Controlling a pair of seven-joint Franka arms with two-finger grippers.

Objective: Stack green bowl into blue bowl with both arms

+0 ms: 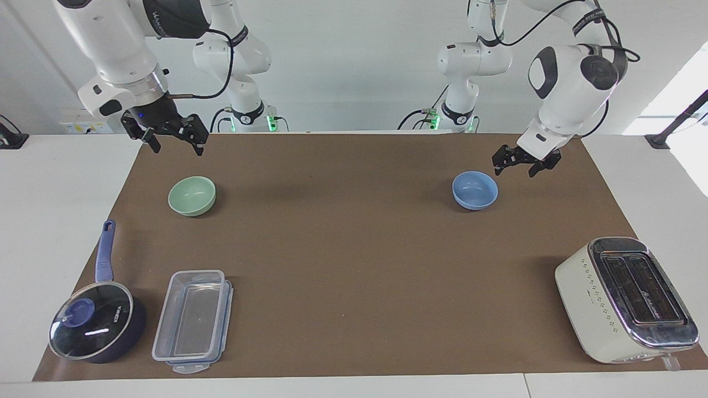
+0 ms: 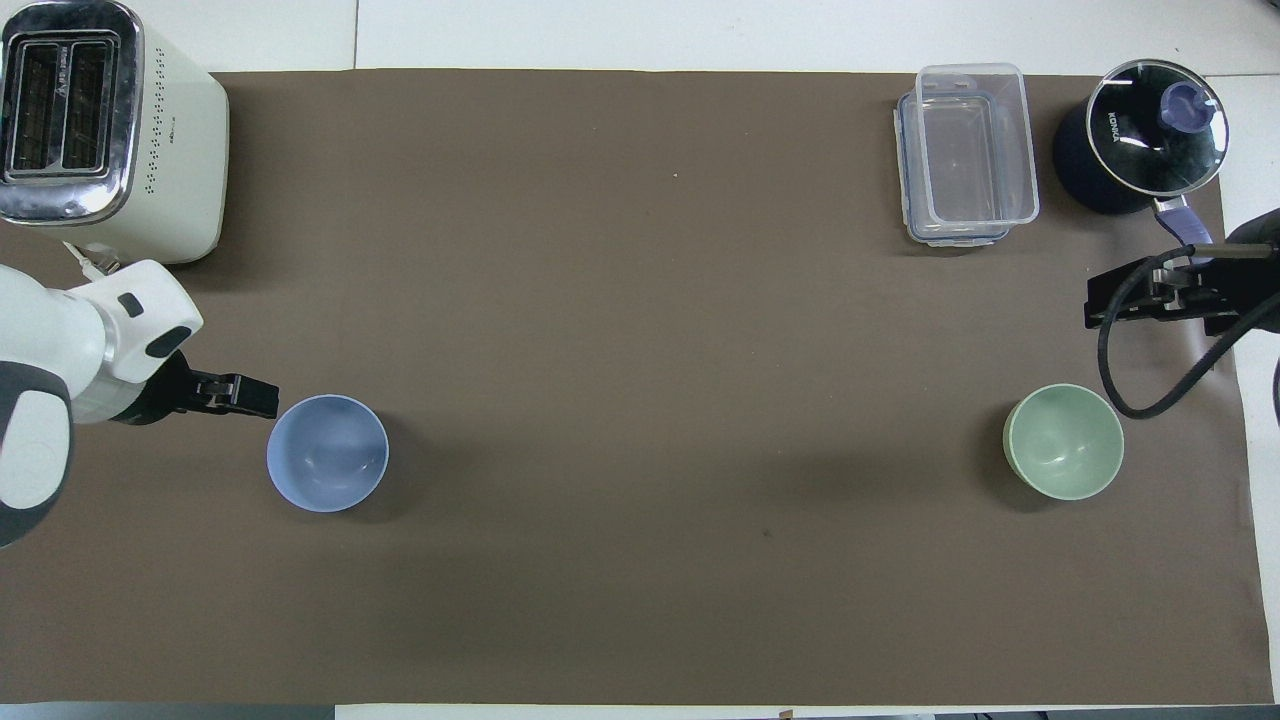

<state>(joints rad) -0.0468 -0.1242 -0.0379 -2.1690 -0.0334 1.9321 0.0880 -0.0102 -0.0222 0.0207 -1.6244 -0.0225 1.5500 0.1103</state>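
Observation:
My left gripper's open fingers are beside the rim of the blue bowl (image 2: pixel 327 454), which stands upright and clear, so I should keep lowering until they straddle the blue bowl's rim (image 2: pixel 276 434), then close.
The green bowl (image 1: pixel 192 195) sits upright on the brown mat toward the right arm's end; it also shows in the overhead view (image 2: pixel 1064 441). The blue bowl (image 1: pixel 475 189) sits upright toward the left arm's end, also in the overhead view (image 2: pixel 328 452). Both are empty. My left gripper (image 1: pixel 514 168) is open and low over the mat, just beside the blue bowl's rim and not touching it; the overhead view shows it too (image 2: pixel 255 398). My right gripper (image 1: pixel 176 148) is open and empty, raised above the mat and apart from the green bowl, also in the overhead view (image 2: pixel 1100 310).
A cream toaster (image 1: pixel 625 298) stands farther from the robots at the left arm's end. A dark blue lidded saucepan (image 1: pixel 94 320) and a clear plastic container (image 1: pixel 192 320) stand farther from the robots at the right arm's end. The brown mat (image 1: pixel 354 249) covers the table.

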